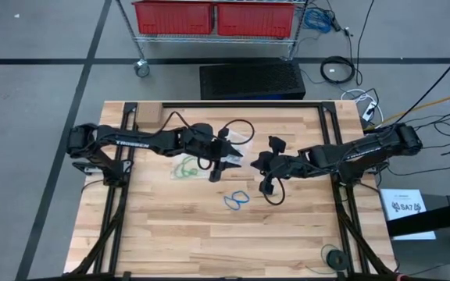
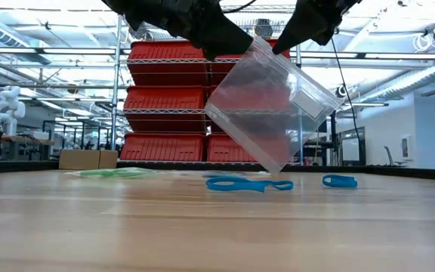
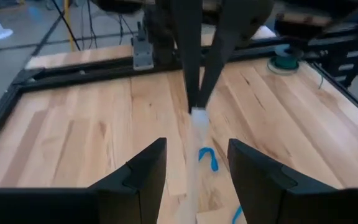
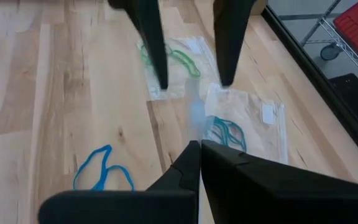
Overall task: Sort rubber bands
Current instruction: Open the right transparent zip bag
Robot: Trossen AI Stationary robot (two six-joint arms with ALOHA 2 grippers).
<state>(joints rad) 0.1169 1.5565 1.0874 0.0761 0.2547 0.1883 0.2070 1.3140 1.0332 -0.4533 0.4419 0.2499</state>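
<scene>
My right gripper is pinching the clear bag's top corner (image 2: 262, 44), and my left gripper should hold the bag while my right one regrips farther down its upper edge (image 2: 299, 71).
A clear plastic bag (image 2: 270, 113) hangs tilted above the table's middle, between both grippers. My right gripper (image 4: 199, 152) is shut on it. My left gripper (image 3: 194, 168) is open; its fingers stand on either side of the bag's upper edge (image 4: 194, 102) with a gap on each side. Two bright blue rubber bands (image 1: 237, 200) lie loose on the wood below, toward the near edge (image 2: 248, 183). Green bands lie in a flat clear bag (image 4: 173, 59) under the left arm. Teal bands lie in another flat bag (image 4: 225, 130) beside it. My right gripper pinches the clear bag's top edge (image 3: 197, 113) between its two shut fingers, coming from the table's right and slanting down. The bag is lifted clear of the table and hangs tilted below the fingers, its lowest corner (image 2: 278, 168) just above the wood.
A black cable loop (image 1: 241, 129) lies behind the left gripper, and another cable (image 1: 273, 191) hangs at the right wrist. A small green-topped reel (image 1: 334, 256) sits by the near right corner. A black frame (image 1: 319, 109) rims the table. Bare wood spreads toward the near edge.
</scene>
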